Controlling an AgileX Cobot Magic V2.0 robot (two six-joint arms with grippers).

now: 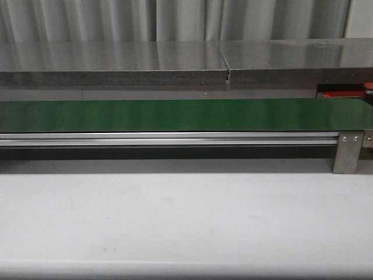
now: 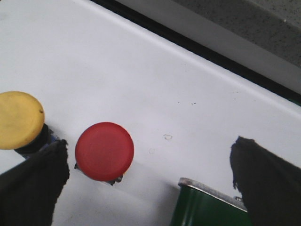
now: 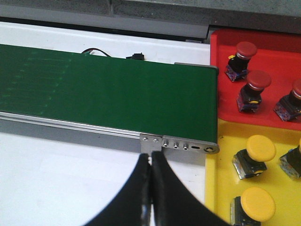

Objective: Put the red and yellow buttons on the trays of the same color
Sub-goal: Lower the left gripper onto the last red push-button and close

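Observation:
The red button is clear of the yellow button (image 2: 19, 120) and inside the left gripper's open fingers, so the robot should keep moving in until the red cap (image 2: 104, 151) is centred.
In the left wrist view a red button (image 2: 104, 150) and a yellow button (image 2: 16, 120) stand on the white table. My left gripper (image 2: 149, 150) is open above them. The red button sits between its fingers, close to one finger (image 2: 35, 186) and untouched. My right gripper (image 3: 151, 159) is shut on nothing, over the white table by the belt's end. Beside it lie a red tray (image 3: 273, 52) holding three red buttons (image 3: 257, 81) and a yellow tray (image 3: 221, 169) holding yellow buttons (image 3: 261, 147). The front view shows only a corner of the red tray (image 1: 332, 93).
A long green conveyor belt (image 1: 175, 115) on an aluminium frame crosses the table, its ends showing as belt (image 3: 117, 96) and belt (image 2: 207, 209). A grey speckled stone ledge (image 1: 175, 61) runs behind it. No arm shows in the front view.

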